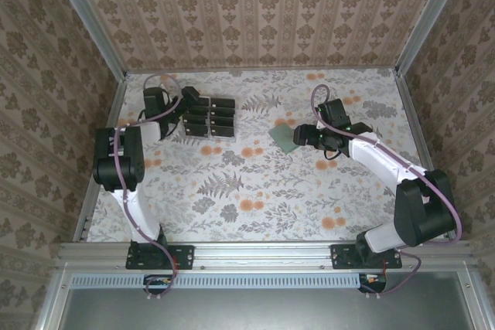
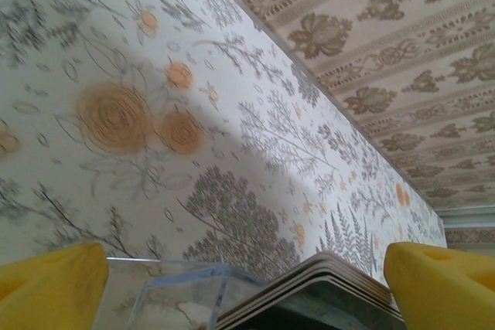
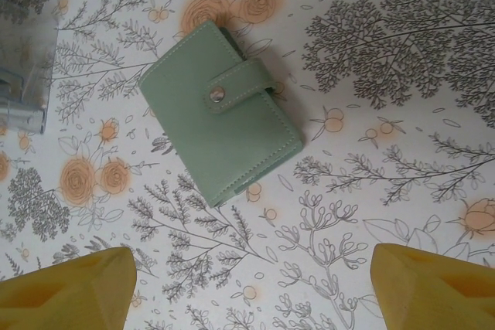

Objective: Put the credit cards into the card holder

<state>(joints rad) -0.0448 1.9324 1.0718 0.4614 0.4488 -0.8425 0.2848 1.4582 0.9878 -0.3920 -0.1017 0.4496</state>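
The clear rack (image 1: pixel 210 118) is far over on my left gripper's side. My left gripper should push it toward the middle, and my right gripper should straighten its other end (image 1: pixel 235 120).
The credit cards (image 1: pixel 211 117) are dark and stand in rows in a clear slotted rack at the back left. My left gripper (image 1: pixel 186 104) hovers at the rack's left side. It is open, and a stack of card edges (image 2: pixel 329 287) and the rack's clear wall (image 2: pixel 174 291) lie between its yellow fingers (image 2: pixel 50 287). The card holder (image 3: pixel 220 110) is a flat grey-green wallet lying on the table, its strap snapped shut. My right gripper (image 3: pixel 247 291) is open just short of it, touching nothing. From above, the right gripper (image 1: pixel 300 135) sits at the right edge of the card holder (image 1: pixel 283 137).
The table (image 1: pixel 255 191) has a floral cover and is walled by patterned panels at the back and both sides. A corner of the clear rack (image 3: pixel 23 75) shows left of the holder. Open tabletop lies in the middle and front.
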